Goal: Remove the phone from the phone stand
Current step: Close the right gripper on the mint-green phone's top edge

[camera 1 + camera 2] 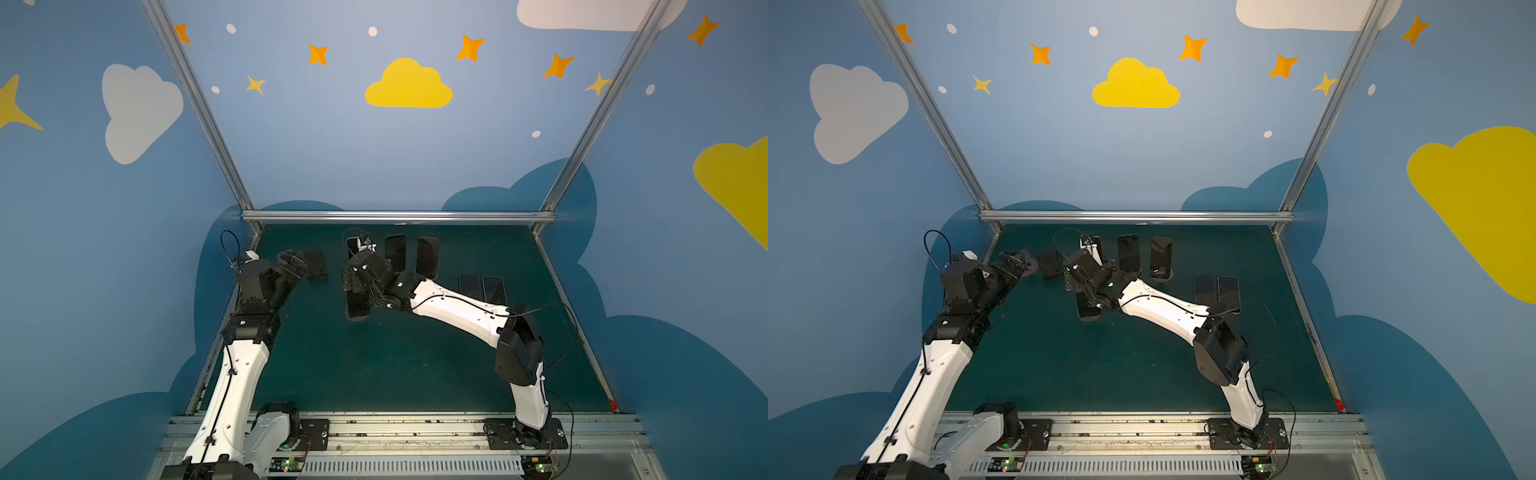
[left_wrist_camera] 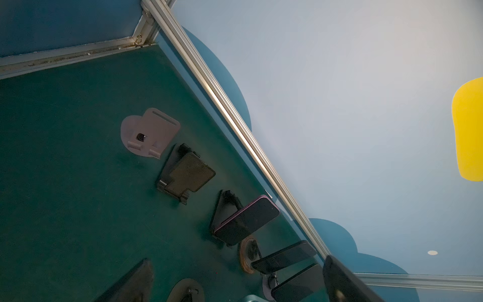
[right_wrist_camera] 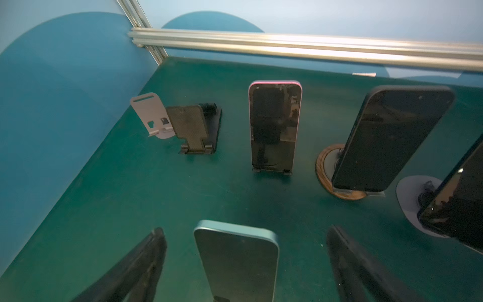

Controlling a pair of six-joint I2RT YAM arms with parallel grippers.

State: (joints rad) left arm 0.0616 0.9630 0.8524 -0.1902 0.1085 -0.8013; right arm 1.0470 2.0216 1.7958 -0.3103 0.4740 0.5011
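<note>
The teal-edged phone's top edge (image 3: 236, 229) sits midway between my right gripper's open fingers, so I should keep heading toward the phone and then close on the phone's long sides (image 3: 276, 269).
A teal-edged phone (image 3: 236, 264) sits between the wide-apart fingers of my right gripper (image 3: 247, 232), with a gap on each side. In both top views it rests on a phone stand (image 1: 357, 305) under that gripper (image 1: 353, 289), in front of the row of stands. An empty black phone stand (image 3: 193, 128) and an empty grey one (image 3: 150, 112) stand at the back left. My left gripper (image 1: 293, 264) hovers open by the black stand (image 1: 314, 266), holding nothing.
A pink-edged phone (image 3: 274, 125) leans on a black stand. A dark phone (image 3: 392, 138) sits on a round wooden stand (image 3: 324, 167), and another phone (image 3: 454, 209) on a grey disc. Two phones (image 1: 482, 289) lie flat at the right. An aluminium rail (image 1: 395, 216) borders the back.
</note>
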